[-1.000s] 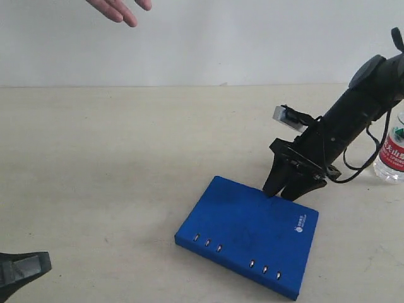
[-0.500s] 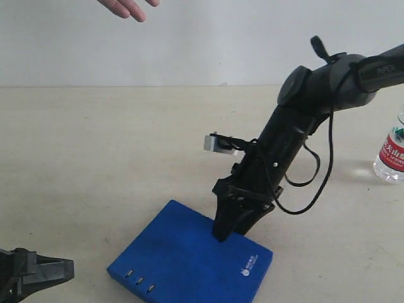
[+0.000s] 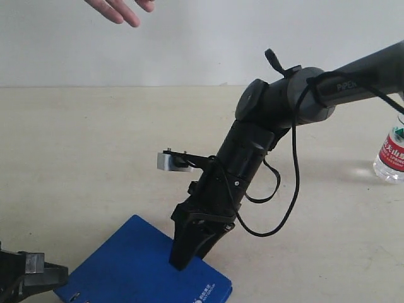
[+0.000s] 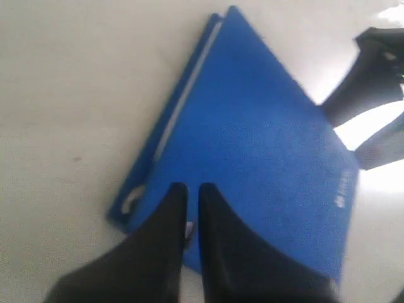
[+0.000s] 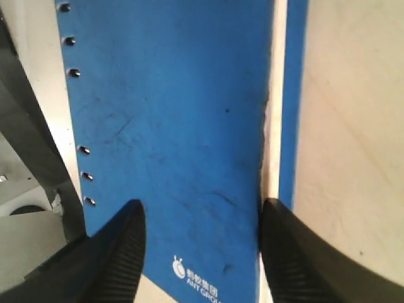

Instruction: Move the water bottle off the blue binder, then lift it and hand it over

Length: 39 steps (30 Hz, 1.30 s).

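My left gripper is closed over the blue binder's corner (image 3: 71,286). So I should move it outward, open it and bring its spread fingers to the ringed spine edge (image 3: 74,297).
The blue binder (image 3: 136,268) lies flat at the table's near edge, partly cut off by the frame. It fills the right wrist view (image 5: 170,126) and much of the left wrist view (image 4: 252,145). My right gripper (image 3: 184,255) is open, with its fingertips (image 5: 134,218) pressed down on the binder's cover near the white logo. My left gripper (image 4: 192,196) is shut, hovering over the binder's near corner with nothing between its fingers. The water bottle (image 3: 391,154) stands upright on the bare table at the far right, away from both grippers.
A person's hand (image 3: 120,9) hangs over the far side of the table at the upper left. The right arm's black cable (image 3: 287,202) loops beside its wrist. The beige table (image 3: 82,158) stretches between the hand and the binder.
The right gripper has dragged the binder left and toward the near edge, close to the left gripper. The bottle has stayed at the far right. The hand has barely moved.
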{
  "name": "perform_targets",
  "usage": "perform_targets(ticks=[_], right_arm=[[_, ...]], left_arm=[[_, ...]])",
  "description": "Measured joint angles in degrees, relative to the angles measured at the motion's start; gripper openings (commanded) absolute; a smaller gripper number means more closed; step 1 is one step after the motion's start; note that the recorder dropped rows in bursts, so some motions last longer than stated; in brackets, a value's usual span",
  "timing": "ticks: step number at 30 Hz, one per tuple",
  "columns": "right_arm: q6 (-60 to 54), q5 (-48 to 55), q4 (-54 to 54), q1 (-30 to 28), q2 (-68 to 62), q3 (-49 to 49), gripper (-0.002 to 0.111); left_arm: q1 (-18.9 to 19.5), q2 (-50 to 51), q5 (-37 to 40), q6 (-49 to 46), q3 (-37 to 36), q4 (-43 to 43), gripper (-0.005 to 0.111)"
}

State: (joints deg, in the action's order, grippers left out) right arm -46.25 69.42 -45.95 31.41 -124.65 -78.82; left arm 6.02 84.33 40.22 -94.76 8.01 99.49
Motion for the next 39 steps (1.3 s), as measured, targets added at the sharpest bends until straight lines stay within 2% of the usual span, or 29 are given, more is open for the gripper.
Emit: perform_targets(ticks=[3, 6, 10, 14, 16, 17, 20, 21, 23, 24, 27, 30, 34, 37, 39], right_arm=[[-0.18, 0.00, -1.53, 0.00, 0.00, 0.00, 0.050], [-0.69, 0.00, -4.56, 0.00, 0.00, 0.00, 0.039], [-1.17, 0.00, -7.91, 0.00, 0.12, 0.00, 0.021], [-2.83, 0.00, -8.46, 0.00, 0.12, 0.00, 0.020], [-7.76, 0.00, -8.98, 0.00, 0.12, 0.00, 0.012], [-8.42, 0.00, -9.12, 0.00, 0.12, 0.00, -0.001], [-7.65, -5.70, -9.19, 0.00, 0.12, 0.11, 0.000], [-7.12, -7.61, -9.19, 0.00, 0.12, 0.11, 0.000], [-5.30, -12.26, -9.89, -0.53, 0.12, 0.11, 0.000], [-4.24, -14.34, -10.27, -1.57, 0.15, 0.11, 0.000], [0.34, -16.81, -11.01, -5.43, 0.25, 0.11, 0.000], [4.28, -16.02, -11.13, -9.17, 0.25, 0.11, 0.000], [4.13, -12.08, -10.00, -10.04, 0.25, 0.11, 0.001], [1.71, -9.43, -9.44, -10.04, 0.25, 0.11, 0.011], [-0.02, -9.05, -8.60, -10.04, 0.25, 0.11, 0.024]], left_arm=[[0.00, 0.00, -6.47, 1.62, 0.00, 0.00, 0.007], [0.00, 0.00, -7.48, 3.26, 0.00, 0.12, 0.007], [0.00, 0.00, -3.14, 4.50, 0.00, 0.22, 0.007], [0.00, 0.00, 2.15, 4.62, 0.00, 0.22, 0.007], [0.00, 0.00, 3.52, 4.62, -0.12, 0.22, 0.007], [0.00, 0.00, 3.55, 4.62, -0.12, 0.22, 0.011], [0.00, 0.00, 3.55, 4.62, -0.19, 0.22, 0.030], [0.00, 0.00, 3.55, 4.62, -0.19, 0.22, 0.043], [0.00, 0.00, 2.06, 4.62, -0.19, 0.22, 0.056], [0.00, 0.00, 0.43, 4.62, -0.19, 0.22, 0.059], [0.00, 0.09, -0.84, 5.43, 1.01, 0.22, 0.060], [0.00, 0.13, 1.62, 6.05, 3.96, 0.22, 0.060], [0.00, 0.22, 3.10, 6.17, 7.17, 0.34, 0.060], [0.00, 0.77, 3.90, 6.17, 8.11, 0.34, 0.060], [0.00, 2.04, 5.00, 6.17, 8.36, 0.34, 0.060]])
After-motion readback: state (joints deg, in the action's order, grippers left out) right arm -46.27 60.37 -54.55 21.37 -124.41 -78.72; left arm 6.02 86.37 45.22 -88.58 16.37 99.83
